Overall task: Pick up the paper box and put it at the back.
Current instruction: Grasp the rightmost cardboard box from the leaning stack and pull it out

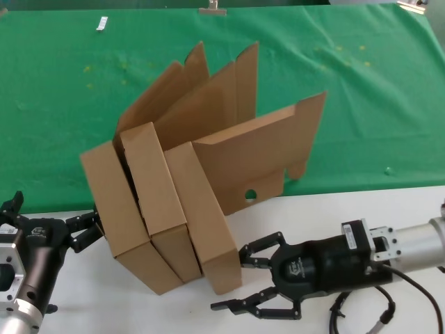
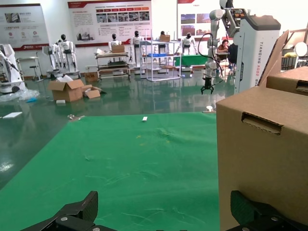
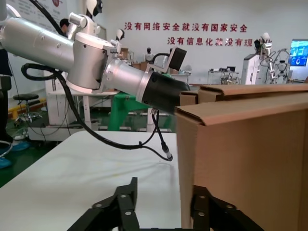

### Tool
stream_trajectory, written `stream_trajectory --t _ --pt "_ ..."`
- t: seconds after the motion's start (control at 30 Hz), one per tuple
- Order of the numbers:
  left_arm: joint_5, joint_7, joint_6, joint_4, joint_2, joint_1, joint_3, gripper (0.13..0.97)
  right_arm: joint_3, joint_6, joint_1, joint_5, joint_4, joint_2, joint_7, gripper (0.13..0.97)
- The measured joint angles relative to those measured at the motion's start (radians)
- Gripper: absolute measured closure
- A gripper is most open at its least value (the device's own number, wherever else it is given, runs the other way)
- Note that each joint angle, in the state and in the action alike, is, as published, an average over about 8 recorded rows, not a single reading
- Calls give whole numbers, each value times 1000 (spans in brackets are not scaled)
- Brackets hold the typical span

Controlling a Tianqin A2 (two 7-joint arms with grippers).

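Observation:
The paper box (image 1: 203, 216) will come away by itself, still open, when the robot lifts it, because its lid lies over the middle box's lid and isn't tucked under it.
Three brown cardboard boxes stand leaning side by side where the white table meets the green cloth. The paper box (image 1: 201, 216) is the rightmost one; its raised lid has a tuck flap with a small round hole. My right gripper (image 1: 233, 278) is open at this box's lower near corner. In the right wrist view the box's (image 3: 250, 159) edge stands in the gap of that gripper (image 3: 163, 211), close to one finger (image 3: 207, 209). My left gripper (image 1: 90, 229) is open beside the leftmost box (image 1: 118, 209). The back (image 1: 55, 104), a green cloth, lies behind the boxes.
The middle box (image 1: 156, 188) stands tight between the other two. In the left wrist view the leftmost box's wall (image 2: 260, 159) reaches into the left gripper's (image 2: 163, 214) gap. A small white item (image 1: 102, 24) lies far back on the cloth. The white tabletop (image 1: 348, 202) runs along the front.

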Motion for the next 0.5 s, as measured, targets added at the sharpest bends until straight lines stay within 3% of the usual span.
stream_trajectory --t 0.1,0.37,0.5 --pt "0 0 0 0 0 0 0 132 -6 0 -2 3 2 8 2 641" --pt "0 0 0 0 0 0 0 132 31 0 12 -14 -34 -3 -16 807" --pt "0 0 0 0 0 0 0 132 56 0 3 -12 -4 11 1 845"
